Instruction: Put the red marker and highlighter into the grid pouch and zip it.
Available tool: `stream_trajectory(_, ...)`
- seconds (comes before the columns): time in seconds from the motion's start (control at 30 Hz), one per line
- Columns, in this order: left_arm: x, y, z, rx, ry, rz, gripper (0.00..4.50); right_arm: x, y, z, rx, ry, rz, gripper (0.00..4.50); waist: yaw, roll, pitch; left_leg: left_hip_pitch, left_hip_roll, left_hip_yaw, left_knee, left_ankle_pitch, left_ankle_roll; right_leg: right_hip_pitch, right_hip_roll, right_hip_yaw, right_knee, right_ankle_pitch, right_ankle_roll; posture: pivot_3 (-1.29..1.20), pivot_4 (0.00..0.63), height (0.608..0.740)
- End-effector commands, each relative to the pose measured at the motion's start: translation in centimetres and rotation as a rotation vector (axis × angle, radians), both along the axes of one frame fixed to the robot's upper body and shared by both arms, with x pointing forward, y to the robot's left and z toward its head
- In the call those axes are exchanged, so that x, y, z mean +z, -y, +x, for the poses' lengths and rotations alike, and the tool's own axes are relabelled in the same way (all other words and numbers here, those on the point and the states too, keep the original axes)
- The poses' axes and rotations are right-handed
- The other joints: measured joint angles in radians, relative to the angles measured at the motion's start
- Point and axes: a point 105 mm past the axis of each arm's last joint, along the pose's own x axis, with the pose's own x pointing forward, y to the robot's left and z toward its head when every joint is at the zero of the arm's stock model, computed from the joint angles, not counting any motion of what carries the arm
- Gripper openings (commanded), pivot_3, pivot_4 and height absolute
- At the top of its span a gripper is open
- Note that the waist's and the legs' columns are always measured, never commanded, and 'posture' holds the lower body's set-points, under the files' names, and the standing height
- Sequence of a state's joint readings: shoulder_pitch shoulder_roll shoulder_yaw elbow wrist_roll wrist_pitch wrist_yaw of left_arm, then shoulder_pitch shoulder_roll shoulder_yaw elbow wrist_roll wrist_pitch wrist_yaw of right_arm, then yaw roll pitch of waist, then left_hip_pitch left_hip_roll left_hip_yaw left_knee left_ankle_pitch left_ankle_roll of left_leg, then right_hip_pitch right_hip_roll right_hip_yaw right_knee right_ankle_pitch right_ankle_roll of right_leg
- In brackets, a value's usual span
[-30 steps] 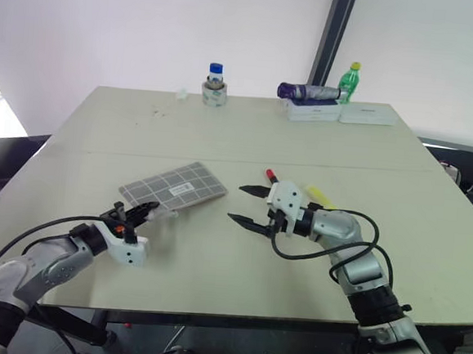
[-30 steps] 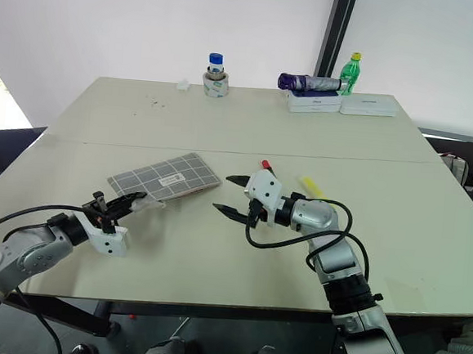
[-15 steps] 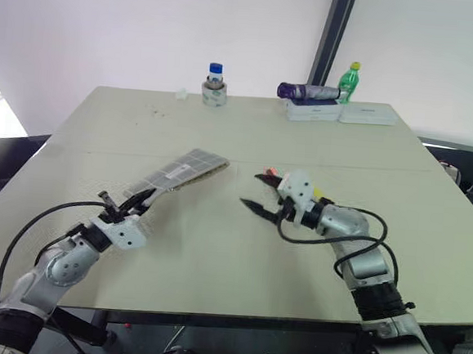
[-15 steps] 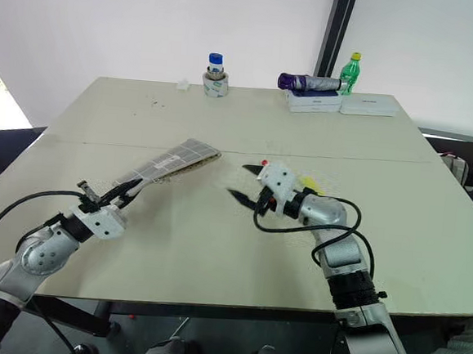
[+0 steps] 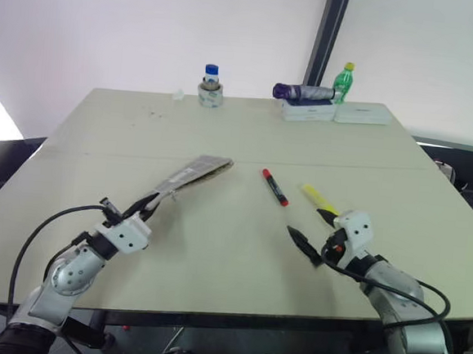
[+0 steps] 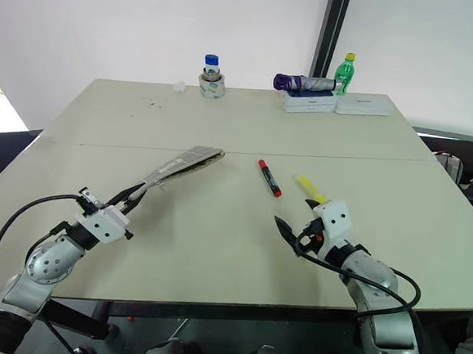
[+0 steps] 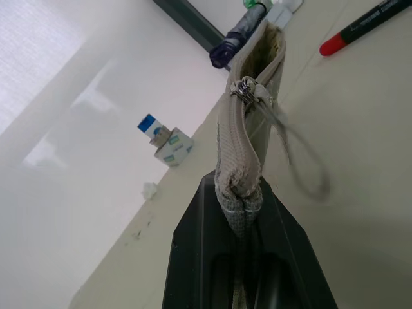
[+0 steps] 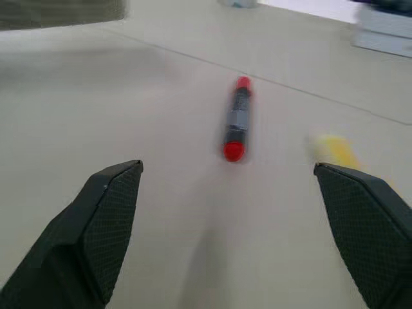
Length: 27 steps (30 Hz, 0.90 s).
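Observation:
There is a clear gap (image 5: 295, 194) between the yellow highlighter and the red marker, so my right gripper should keep going toward the yellow highlighter's near end (image 5: 331, 207) and close there.
The grid pouch (image 5: 192, 173) stands tilted on its long edge left of the table's middle, its near end pinched in my shut left gripper (image 5: 144, 210). In the left wrist view the pouch (image 7: 239, 144) rises from between the fingers (image 7: 193, 257), with the zip pull (image 7: 247, 90) nearer its gripped end and the cord looping beside it. The red marker (image 5: 274, 187) lies flat on the table at centre. The yellow highlighter (image 5: 318, 198) lies just right of it. My right gripper (image 5: 311, 230) hovers open and empty nearer the front edge, short of both pens (image 8: 236, 119).
Along the far edge stand a blue-lidded jar on a tape roll (image 5: 211, 88), a folded purple umbrella (image 5: 303, 92) on white boxes (image 5: 333, 112), and a green bottle (image 5: 343, 80). A seam crosses the table (image 5: 99, 151).
The left gripper rolled the pouch up from lying flat onto its edge. The right gripper drew back toward the near right, uncovering the marker and highlighter, and spread wider.

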State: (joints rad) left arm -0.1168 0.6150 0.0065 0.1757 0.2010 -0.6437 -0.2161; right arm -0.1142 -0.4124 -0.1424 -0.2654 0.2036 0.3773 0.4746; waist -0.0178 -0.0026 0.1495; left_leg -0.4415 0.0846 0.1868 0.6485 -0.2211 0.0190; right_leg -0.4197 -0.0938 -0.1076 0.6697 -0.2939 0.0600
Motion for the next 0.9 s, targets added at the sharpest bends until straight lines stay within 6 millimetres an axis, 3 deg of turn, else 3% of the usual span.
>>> stream_trajectory(0.03,1.3,0.5,0.1,-0.030,0.046,-0.021,0.00,1.5,1.5,1.2,-0.081,0.046,-0.027,4.45,0.001,0.000,0.000,0.000,0.000,0.000,0.000,0.000,0.000,0.000,0.000,0.000,0.000,0.000,0.000,0.00,0.150,0.740)
stream_trajectory(0.2,1.0,1.3,-0.1,-0.096,0.011,-0.040,0.00,0.4,4.6,4.0,-0.138,-0.072,-0.076,4.45,0.004,0.000,0.000,-0.001,-0.001,0.001,0.000,0.000,0.001,0.000,0.000,0.000,0.000,0.000,0.000,0.00,0.150,0.740)
stream_trajectory(0.53,0.9,1.5,-1.1,-0.139,-0.028,-0.060,0.00,-1.1,6.3,7.0,-0.125,-0.254,-0.052,4.45,-0.001,0.000,0.000,-0.001,-0.001,0.002,0.000,0.001,0.000,0.000,0.000,0.000,0.000,0.000,0.000,0.00,0.150,0.740)
stream_trajectory(0.63,0.9,1.3,-1.3,-0.134,-0.034,-0.066,0.00,-1.7,6.7,7.1,-0.110,-0.297,-0.056,3.65,0.003,0.000,0.000,-0.001,-0.001,0.002,0.000,0.000,0.000,0.000,0.000,0.000,0.000,0.000,0.000,0.00,0.150,0.740)
stream_trajectory(0.8,0.9,1.0,-1.3,-0.125,-0.042,-0.081,0.00,-1.9,6.6,6.9,-0.085,-0.306,-0.081,1.08,0.004,0.000,0.000,-0.001,-0.001,0.002,0.000,0.000,0.001,0.000,-0.001,0.000,0.000,0.000,0.000,0.00,0.150,0.740)
stream_trajectory(0.9,1.0,0.8,-1.1,-0.121,-0.041,-0.086,0.00,0.0,6.7,7.3,-0.098,-0.234,-0.072,0.90,0.003,0.000,0.000,-0.001,-0.001,0.002,0.000,0.000,0.001,0.000,-0.001,0.000,0.000,0.000,0.000,0.00,0.150,0.740)
